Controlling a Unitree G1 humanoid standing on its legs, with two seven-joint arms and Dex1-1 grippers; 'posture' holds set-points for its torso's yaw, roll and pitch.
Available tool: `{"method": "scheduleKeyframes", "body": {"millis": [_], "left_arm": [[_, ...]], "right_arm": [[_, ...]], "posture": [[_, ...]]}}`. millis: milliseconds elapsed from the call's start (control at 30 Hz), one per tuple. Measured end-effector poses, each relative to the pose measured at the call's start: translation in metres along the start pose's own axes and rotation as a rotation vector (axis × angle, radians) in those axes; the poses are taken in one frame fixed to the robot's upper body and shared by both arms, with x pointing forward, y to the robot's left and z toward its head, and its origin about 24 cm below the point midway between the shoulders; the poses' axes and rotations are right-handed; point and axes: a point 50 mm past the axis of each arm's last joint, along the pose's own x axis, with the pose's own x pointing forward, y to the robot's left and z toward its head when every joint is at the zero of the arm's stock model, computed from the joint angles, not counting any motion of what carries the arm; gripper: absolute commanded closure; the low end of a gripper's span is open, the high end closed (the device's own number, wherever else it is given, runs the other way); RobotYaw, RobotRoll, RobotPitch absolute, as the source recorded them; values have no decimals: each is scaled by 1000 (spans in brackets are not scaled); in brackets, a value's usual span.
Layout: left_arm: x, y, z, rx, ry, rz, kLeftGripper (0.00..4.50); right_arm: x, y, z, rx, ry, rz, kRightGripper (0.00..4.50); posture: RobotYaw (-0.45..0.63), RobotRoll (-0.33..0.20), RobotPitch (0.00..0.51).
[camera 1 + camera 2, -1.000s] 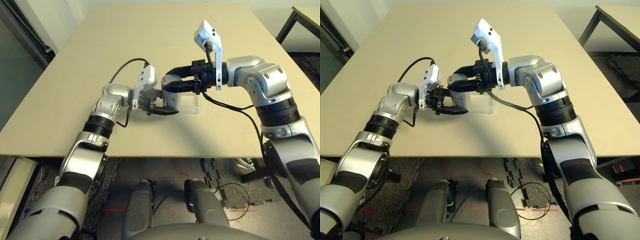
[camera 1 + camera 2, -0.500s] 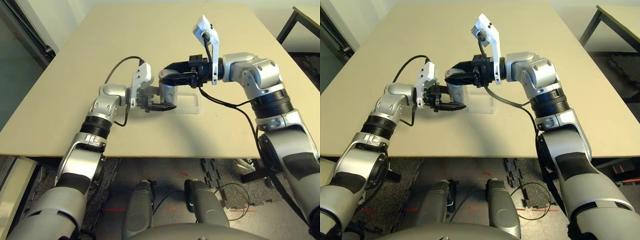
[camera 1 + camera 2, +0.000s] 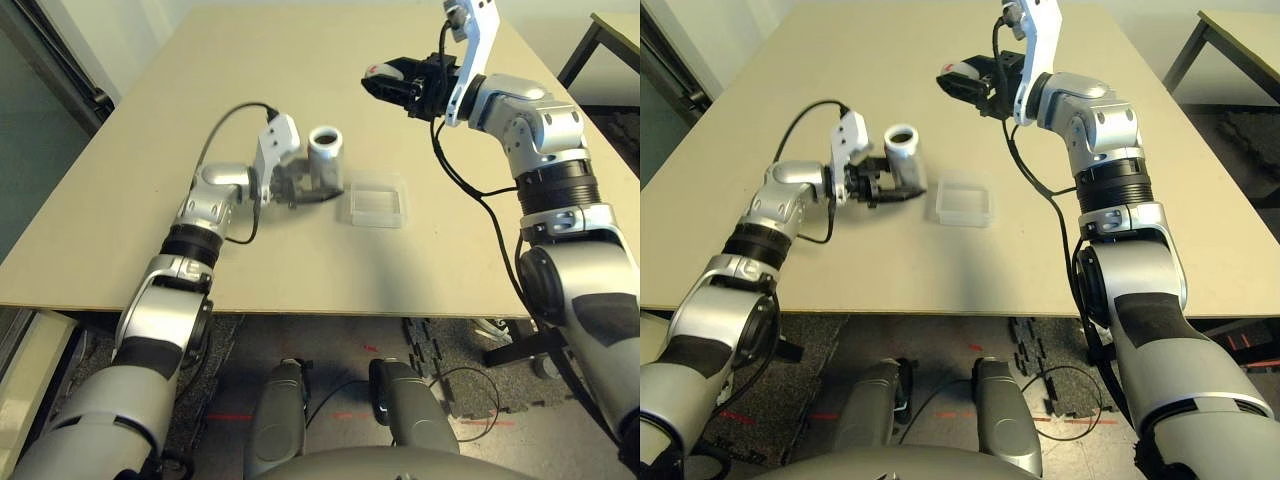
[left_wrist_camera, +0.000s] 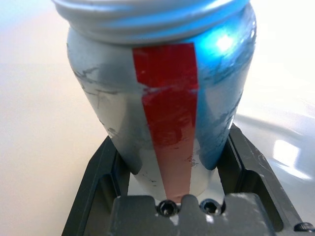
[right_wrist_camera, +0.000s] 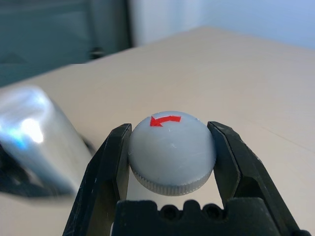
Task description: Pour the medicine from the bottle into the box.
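Observation:
The cap is clear of the bottle's opening point(image 3: 326, 138), and the tabletop point(image 3: 432, 190) beside the box is free. My right gripper should keep going down and let go of the cap there.
The silvery bottle point(image 3: 322, 165) with a red label stripe point(image 4: 170, 103) stands upright just left of the box, its mouth uncapped and dark inside. My left gripper point(image 3: 316, 188) is shut on the bottle's lower body, one black finger point(image 4: 101, 172) on each side. The clear square box point(image 3: 375, 203) lies flat on the table, right of the bottle. Raised above the far side of the table, my right gripper point(image 3: 385, 80) is shut on the round grey cap point(image 5: 172, 150), which bears a red arrow. The medicine is hidden.
The tan table point(image 3: 300, 60) stretches wide beyond both arms. Its front edge point(image 3: 300, 310) runs close below the box. A dark table leg point(image 3: 575, 50) of another table stands at the far right.
My right gripper has pulled the cap off the bottle and carried it up and away toward the far right. The bottle's mouth now stands open, and the left gripper has shifted it slightly left.

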Motion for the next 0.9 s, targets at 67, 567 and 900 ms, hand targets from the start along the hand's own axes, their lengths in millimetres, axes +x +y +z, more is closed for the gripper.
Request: {"method": "scheduleKeyframes", "body": {"millis": [67, 567, 900], "left_arm": [[-1, 7, -1, -12, -3, 88, 1807], [-1, 11, -50, -210, 96, 553, 1807], [7, 0, -59, -209, 134, 537, 1807]], "right_arm": [[-4, -9, -15, 21, 21, -98, 1921], [-27, -37, -92, 73, 25, -595, 1921], [-43, -35, -143, 187, 111, -667, 1921]], "posture": [[-2, 0, 109], [5, 0, 100], [0, 0, 105]]}}
